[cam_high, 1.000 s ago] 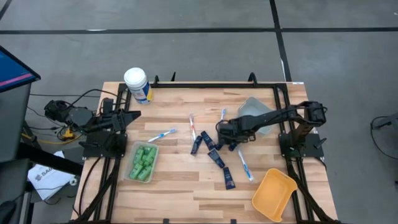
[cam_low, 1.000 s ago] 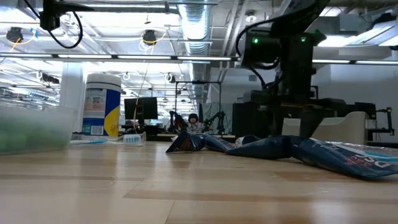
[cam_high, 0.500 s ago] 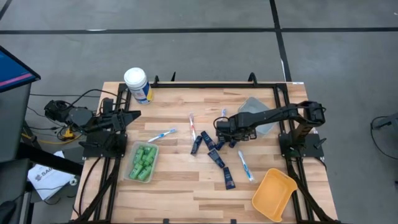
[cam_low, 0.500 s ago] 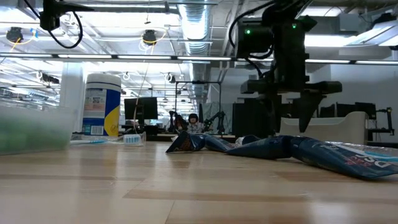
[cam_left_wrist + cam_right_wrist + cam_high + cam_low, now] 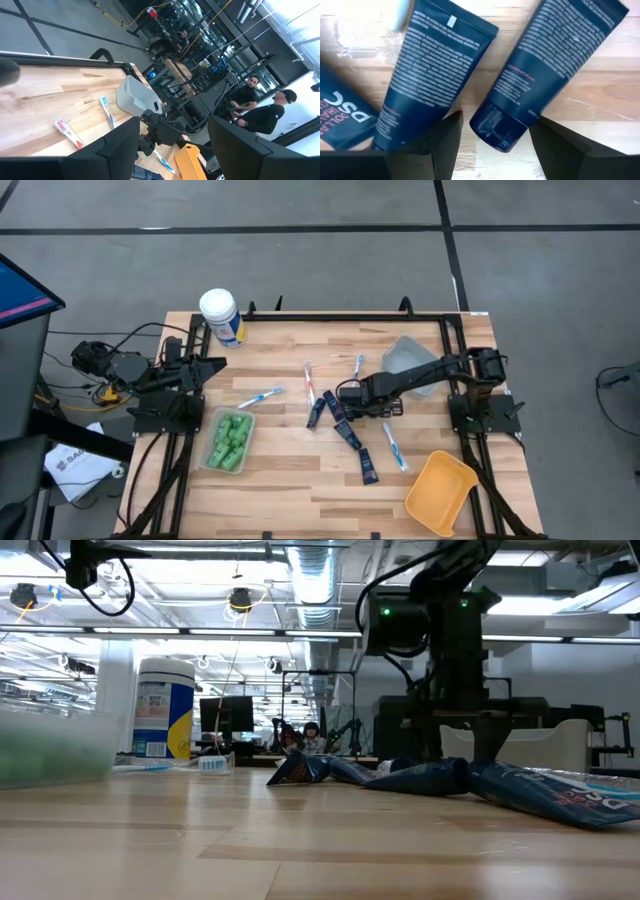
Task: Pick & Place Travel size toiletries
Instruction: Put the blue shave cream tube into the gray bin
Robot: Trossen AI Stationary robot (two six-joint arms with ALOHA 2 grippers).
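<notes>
The navy tube's cap (image 5: 499, 129) is slanted at my right gripper's fingers, so I should lift, turn the wrist square to the tube and take hold of its cap end (image 5: 512, 106).
My right gripper (image 5: 347, 395) is open and low over the cluster of dark navy tubes at the table's middle. In the right wrist view its fingers (image 5: 445, 147) stand on either side of the cap end of one navy tube (image 5: 555, 55); a second navy tube (image 5: 435, 65) lies flat beside it. More navy tubes (image 5: 350, 434) and toothbrushes (image 5: 393, 446) lie flat on the wood. Green bottles fill a clear tray (image 5: 228, 441). My left gripper (image 5: 205, 365) waits open at the table's left edge.
A yellow bin (image 5: 440, 491) sits at the near right corner, and a clear grey container (image 5: 405, 354) stands behind my right arm. The white-lidded canister (image 5: 221, 316) stands at the far left corner. People show beyond the table in the left wrist view.
My right gripper has moved only a little, staying over the tubes. It rose a little, then came down low over the cluster. The tubes and toothbrushes have stayed where they were.
</notes>
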